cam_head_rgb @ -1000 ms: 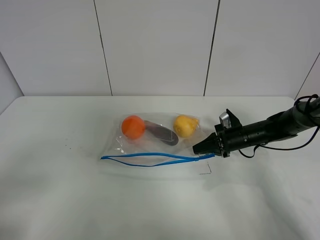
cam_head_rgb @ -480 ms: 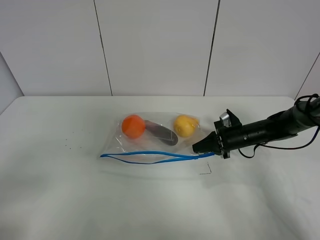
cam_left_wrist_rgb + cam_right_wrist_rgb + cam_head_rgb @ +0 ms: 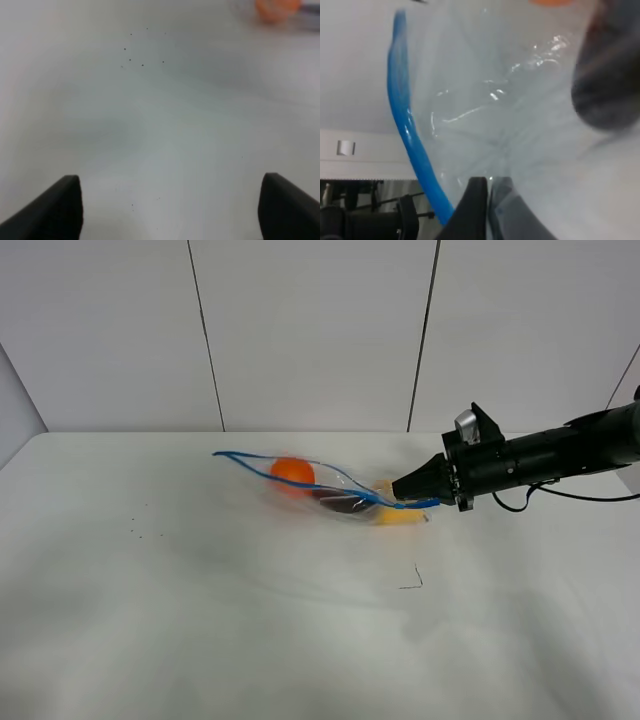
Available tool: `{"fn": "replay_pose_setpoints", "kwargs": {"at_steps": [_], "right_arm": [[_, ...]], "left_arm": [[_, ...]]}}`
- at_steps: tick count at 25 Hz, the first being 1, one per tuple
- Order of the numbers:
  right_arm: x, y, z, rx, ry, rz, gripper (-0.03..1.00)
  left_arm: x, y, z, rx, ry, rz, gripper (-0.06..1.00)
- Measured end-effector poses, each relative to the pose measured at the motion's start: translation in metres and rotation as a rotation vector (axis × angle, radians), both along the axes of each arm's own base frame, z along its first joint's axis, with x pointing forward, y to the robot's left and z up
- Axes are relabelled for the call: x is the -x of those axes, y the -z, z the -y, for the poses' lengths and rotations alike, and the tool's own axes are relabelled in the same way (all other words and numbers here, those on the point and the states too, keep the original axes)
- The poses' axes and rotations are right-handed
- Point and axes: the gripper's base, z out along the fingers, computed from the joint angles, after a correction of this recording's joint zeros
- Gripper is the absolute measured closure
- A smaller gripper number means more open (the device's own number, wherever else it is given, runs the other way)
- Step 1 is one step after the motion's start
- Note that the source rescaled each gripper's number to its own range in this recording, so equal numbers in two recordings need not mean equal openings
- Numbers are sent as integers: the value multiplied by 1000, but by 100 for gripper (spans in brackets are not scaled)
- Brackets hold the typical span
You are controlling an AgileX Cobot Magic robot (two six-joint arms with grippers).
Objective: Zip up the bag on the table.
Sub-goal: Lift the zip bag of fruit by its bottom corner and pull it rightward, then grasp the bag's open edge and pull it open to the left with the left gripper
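Observation:
The zipper strip (image 3: 268, 474) is gaping open while my right gripper holds the bag's corner, so I need to hold that corner still and use my left gripper to pinch the zipper strip there (image 3: 385, 502).
The clear bag (image 3: 330, 492) hangs lifted off the white table (image 3: 200, 620), its blue zipper strip (image 3: 300, 478) running from upper left to the right gripper. An orange item (image 3: 293, 472), a dark purple item (image 3: 338, 503) and a yellow item (image 3: 400, 515) show through it. My right gripper (image 3: 408, 496) is shut on the bag's right corner beside the zipper. The right wrist view shows its fingers (image 3: 477, 210) pinching the plastic, with the blue strip (image 3: 407, 125) alongside. My left gripper (image 3: 170, 210) is open and empty above bare table, the orange item (image 3: 277, 7) far ahead of it.
A small dark mark (image 3: 412, 580) lies on the table below the bag. Tiny dark specks (image 3: 140, 520) dot the table's left side. White wall panels stand behind the table's far edge.
My right gripper has risen and moved toward the back, lifting the bag's zipper edge off the table. The bag swung up; its zipper strip now slopes from upper left down to the gripper.

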Motion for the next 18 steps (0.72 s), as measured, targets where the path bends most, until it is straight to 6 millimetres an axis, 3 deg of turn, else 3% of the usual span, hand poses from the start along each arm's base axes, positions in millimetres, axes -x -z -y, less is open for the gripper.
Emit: {"fn": "replay_pose_setpoints", "kwargs": {"at_steps": [6, 11, 14, 18], "right_arm": [[4, -2, 1, 41, -32, -11, 97], [5, -1, 1, 47, -36, -16, 97], [5, -1, 1, 48, -37, -16, 97], [5, -1, 1, 48, -37, -16, 97]], "left_arm": [[0, -1, 1, 7, 5, 7, 21], [-5, -22, 4, -24, 68, 16, 21], [-20, -44, 4, -112, 128, 16, 21], [-54, -78, 4, -192, 193, 28, 21]]}}
